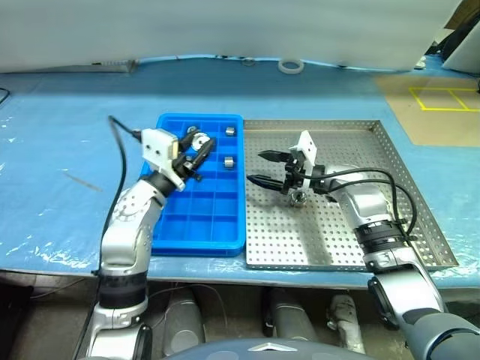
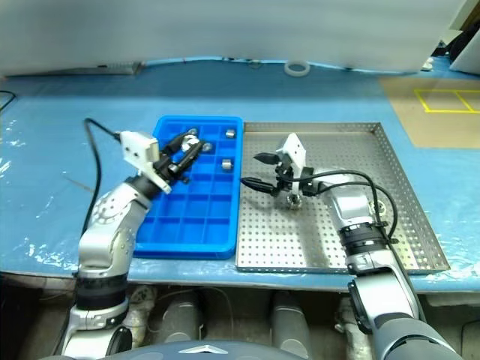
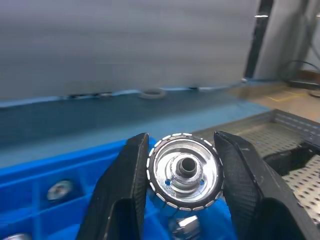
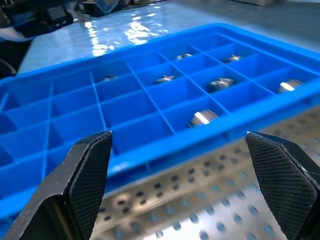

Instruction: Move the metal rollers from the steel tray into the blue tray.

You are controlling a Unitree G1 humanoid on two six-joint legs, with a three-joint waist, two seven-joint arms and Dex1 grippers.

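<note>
The robot's left gripper has the roller pinched [image 1: 199, 141] by its rim, and the blue tray's near corner compartment [image 1: 169, 229] is empty, so the left gripper keeps going there and lets go of the roller inside.
My left gripper [image 1: 193, 151] hovers over the far end of the blue tray [image 1: 196, 238], shut on a shiny metal roller [image 3: 185, 171] pinched between its two black fingers [image 3: 125, 190]. Several more rollers lie in the tray's compartments, such as one [image 1: 229, 160] near its right rim and another [image 4: 202, 118] seen from the right wrist. My right gripper [image 1: 259, 167] stands wide open and empty over the left part of the steel tray [image 1: 352, 142], pointing toward the blue tray. A roller [image 1: 296, 199] rests on the perforated floor just beneath that hand.
A roll of tape [image 1: 291, 66] lies at the table's far edge. A tan board with yellow lines [image 1: 442, 105] sits at the back right. A thin stick [image 1: 79, 181] lies on the blue sheet to the left. The table's front edge runs just below both trays.
</note>
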